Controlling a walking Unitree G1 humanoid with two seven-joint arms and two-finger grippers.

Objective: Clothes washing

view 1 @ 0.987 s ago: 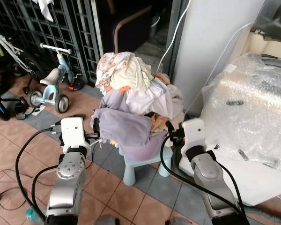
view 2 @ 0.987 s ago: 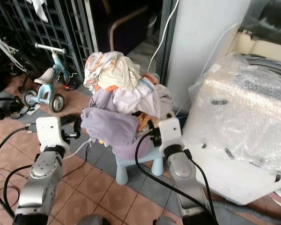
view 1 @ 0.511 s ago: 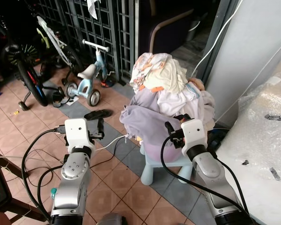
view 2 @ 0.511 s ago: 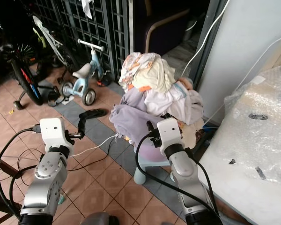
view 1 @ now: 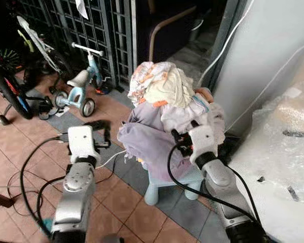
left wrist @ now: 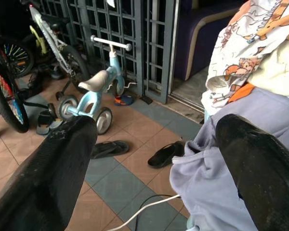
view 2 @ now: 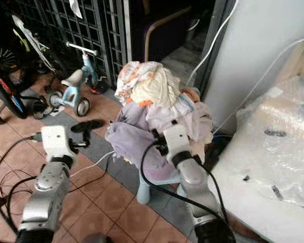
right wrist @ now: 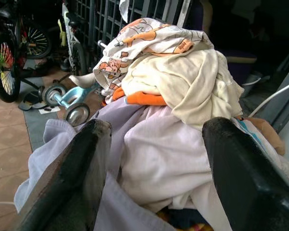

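Patterned cloth [right wrist: 188,219] shows below the white cloth, so I expect to find more coloured clothes hidden behind the lavender garment [view 1: 148,144] when I lift it away.
A tall pile of clothes [view 1: 164,93] sits heaped on a small light-blue stool [view 1: 157,188]. On top lie a printed white-and-orange cloth [right wrist: 135,41] and a cream garment [right wrist: 183,79]. Under them are white pieces, and a lavender garment [view 1: 144,142] hangs down the front. My right gripper [view 1: 178,143] is open right at the pile's front, with the white cloth [right wrist: 159,154] between its spread fingers [right wrist: 79,168]. My left gripper [view 1: 102,135] is open to the left of the pile, level with the lavender cloth's edge [left wrist: 202,168], and holds nothing.
A bubble-wrapped washing machine [view 1: 283,152] stands at the right beside a white pillar [view 1: 266,45]. A child's blue balance bike [view 1: 81,83], a bicycle [view 1: 10,91] and a metal gate [view 1: 91,30] are at the left. Slippers [left wrist: 166,154] and cables [view 1: 28,177] lie on the tiled floor.
The whole view has swung as I moved, and the pile now sits a little right of the middle. My right gripper has come closer to the front of the pile. Both grippers stay open.
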